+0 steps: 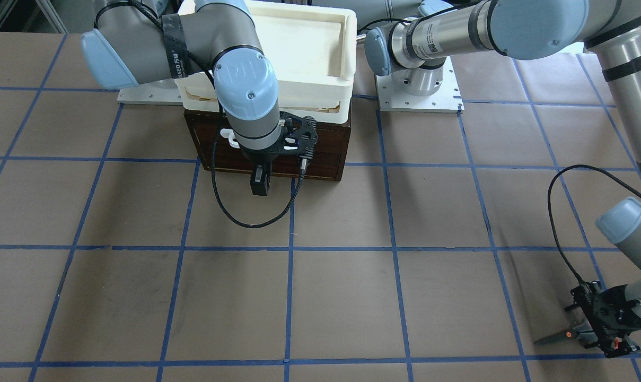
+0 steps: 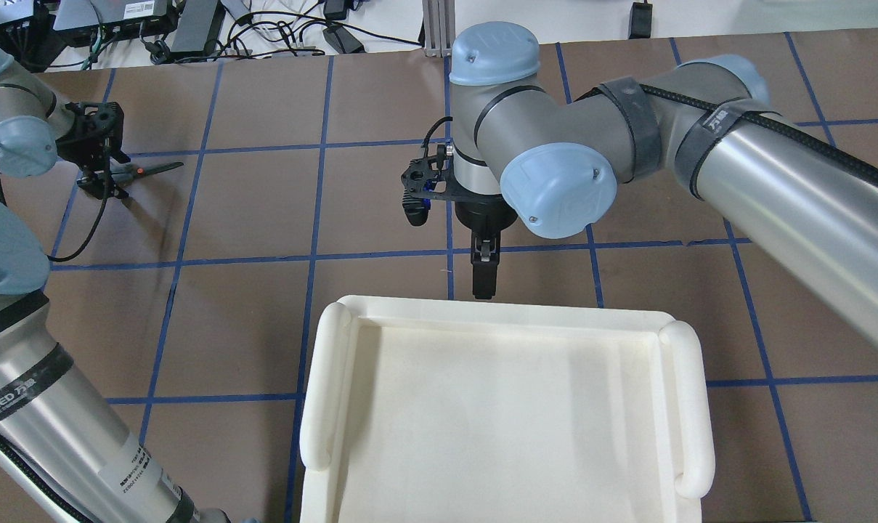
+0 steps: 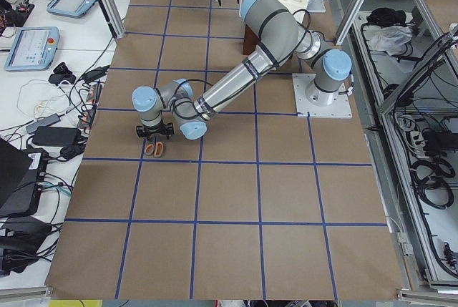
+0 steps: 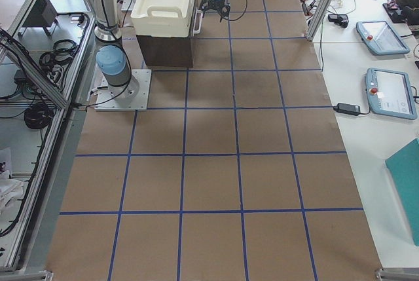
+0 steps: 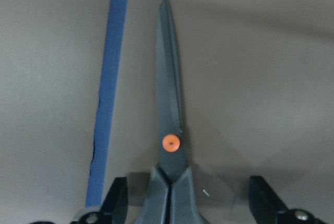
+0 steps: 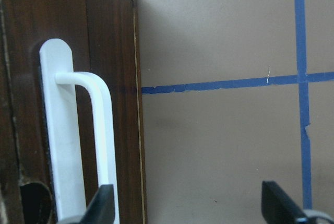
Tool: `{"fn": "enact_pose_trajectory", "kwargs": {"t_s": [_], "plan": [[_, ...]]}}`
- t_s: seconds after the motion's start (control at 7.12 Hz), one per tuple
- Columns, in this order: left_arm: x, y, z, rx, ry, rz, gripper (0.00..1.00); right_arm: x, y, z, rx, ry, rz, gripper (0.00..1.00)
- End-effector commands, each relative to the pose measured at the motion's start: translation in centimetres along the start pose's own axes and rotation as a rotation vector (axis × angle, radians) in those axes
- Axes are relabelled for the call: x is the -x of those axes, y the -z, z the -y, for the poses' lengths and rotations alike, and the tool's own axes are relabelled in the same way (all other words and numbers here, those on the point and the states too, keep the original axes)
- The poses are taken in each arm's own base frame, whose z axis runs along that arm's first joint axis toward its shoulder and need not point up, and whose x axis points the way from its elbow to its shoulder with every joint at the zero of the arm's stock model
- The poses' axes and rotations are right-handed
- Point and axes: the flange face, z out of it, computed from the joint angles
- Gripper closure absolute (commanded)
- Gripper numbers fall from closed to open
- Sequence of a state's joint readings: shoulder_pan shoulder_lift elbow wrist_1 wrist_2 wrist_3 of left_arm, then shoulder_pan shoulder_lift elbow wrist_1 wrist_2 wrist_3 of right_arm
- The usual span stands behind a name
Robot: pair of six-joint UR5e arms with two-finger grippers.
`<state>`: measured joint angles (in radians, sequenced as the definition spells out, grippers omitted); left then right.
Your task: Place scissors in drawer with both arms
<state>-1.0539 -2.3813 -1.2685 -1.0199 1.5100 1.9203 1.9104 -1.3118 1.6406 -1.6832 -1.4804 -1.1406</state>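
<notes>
My left gripper sits across both grey handles [image 5: 169, 195] just behind the orange pivot, so I expect the scissors [image 1: 561, 336] to stay closed and stick straight out when I lift.
The scissors [image 5: 169, 130] lie flat on the brown table, blades closed, with an orange pivot dot. In the front-facing view they [image 1: 556, 337] are at the lower right. My left gripper [image 5: 188, 205] is open and low over the grey handles, one finger [image 5: 115, 203] on each side. The dark brown drawer [image 1: 320, 148] is closed under a white tray. My right gripper [image 6: 190, 208] is open in front of it, one finger [image 6: 102, 203] next to the white bar handle [image 6: 78, 130], not gripping it. From overhead the drawer is hidden.
The white plastic tray [image 1: 347, 48] sits on top of the drawer cabinet, between the two arm bases [image 1: 418, 87]. A black cable [image 1: 235, 212] loops down from the right wrist. Blue tape lines grid the brown table [image 1: 341, 297].
</notes>
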Motion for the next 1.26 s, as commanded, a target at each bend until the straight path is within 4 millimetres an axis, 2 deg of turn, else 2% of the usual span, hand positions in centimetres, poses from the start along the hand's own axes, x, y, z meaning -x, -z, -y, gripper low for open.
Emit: {"fn": "enact_pose_trajectory", "kwargs": {"t_s": [0.0,0.14,0.28,0.42,0.7,0.98,1.12], "plan": [[0.1,0.1,0.0,0.002,-0.002,0.008,0.46,0.8,-0.3,-0.5,0.019,-0.011,0.053,0.00],[0.1,0.1,0.0,0.002,-0.002,0.008,0.59,0.9,-0.7,-0.6,0.021,-0.014,0.061,0.00],[0.1,0.5,0.0,0.004,-0.002,0.012,0.68,1.2,-1.7,-0.8,0.025,-0.015,0.077,0.00],[0.1,0.8,0.1,0.005,-0.004,0.015,0.70,1.2,-2.1,-0.7,0.022,-0.012,0.079,0.00],[0.0,2.9,0.4,0.011,0.007,0.029,0.70,0.6,-2.5,-0.5,0.012,-0.006,0.058,0.00],[-1.2,6.3,1.8,-0.006,0.136,0.000,0.70,0.2,-2.9,-0.4,0.010,-0.004,0.056,0.00],[-2.7,7.3,3.1,-0.012,0.225,-0.011,0.70,0.1,-3.2,-0.4,0.007,-0.006,0.050,0.00]]}}
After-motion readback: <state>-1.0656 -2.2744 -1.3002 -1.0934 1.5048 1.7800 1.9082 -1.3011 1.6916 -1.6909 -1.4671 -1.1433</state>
